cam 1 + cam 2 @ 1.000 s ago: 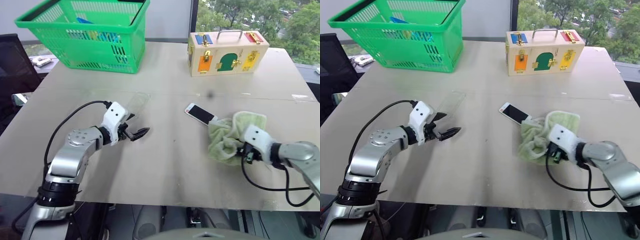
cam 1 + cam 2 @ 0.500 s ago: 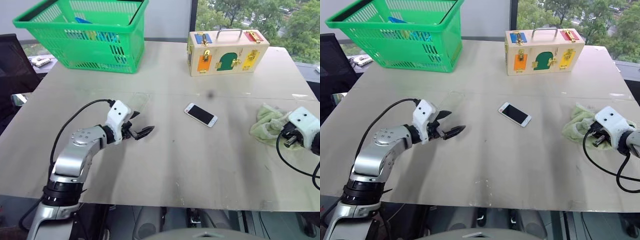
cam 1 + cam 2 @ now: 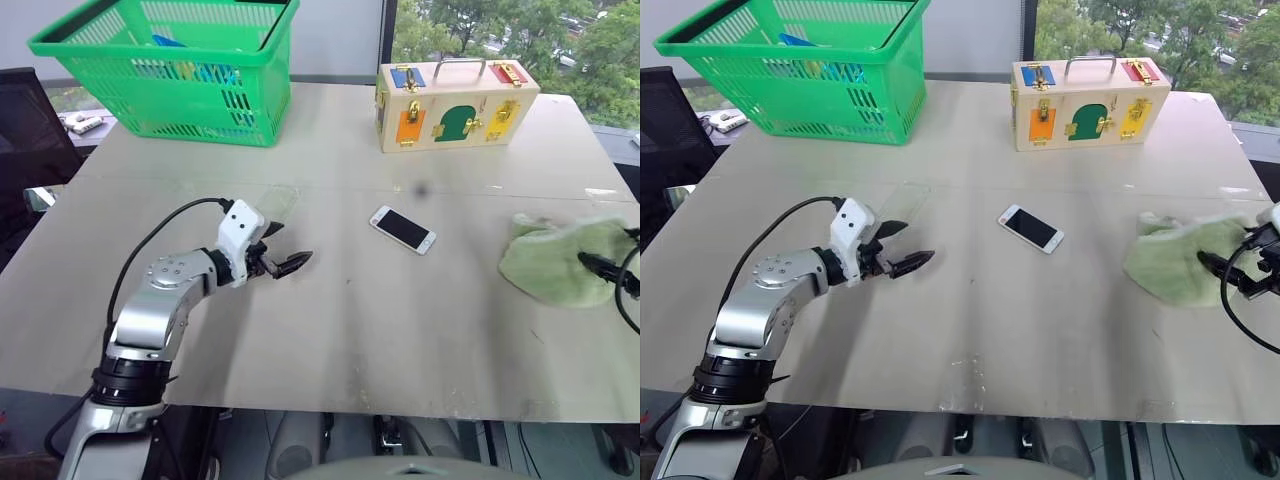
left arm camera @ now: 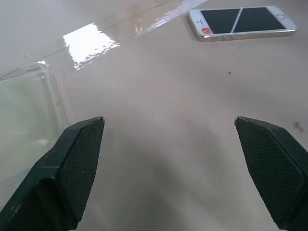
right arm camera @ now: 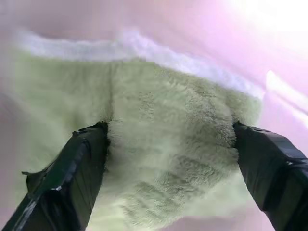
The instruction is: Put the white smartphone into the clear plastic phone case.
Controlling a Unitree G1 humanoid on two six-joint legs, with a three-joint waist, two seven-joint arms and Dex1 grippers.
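Note:
The open fingers of the robot's right gripper hang over the pale green cloth (image 3: 548, 266), away from the white smartphone, so that gripper should leave the cloth and move beside the smartphone (image 3: 428, 247).
The white smartphone (image 3: 402, 229) lies flat, screen up, near the middle of the table, and is also seen ahead in the left wrist view (image 4: 240, 21). The clear plastic phone case (image 3: 275, 203) lies left of it, just behind my left gripper (image 3: 285, 250); its edge (image 4: 24, 110) sits beside one finger. That gripper hovers low over the table, open and empty, pointing toward the phone. My right gripper (image 3: 1238, 252) is at the far right edge, open, its fingers spread over the pale green cloth (image 3: 560, 260), which lies loose on the table.
A green basket (image 3: 165, 70) with items stands at the back left. A wooden latch box (image 3: 455, 105) stands at the back centre-right. A black chair (image 3: 25, 130) is beyond the table's left edge. Bare tabletop (image 3: 400, 320) lies between phone and front edge.
My right gripper pulled the cloth off the phone toward the right edge, then opened and let the cloth go. The phone now lies uncovered. My left gripper has hardly moved.

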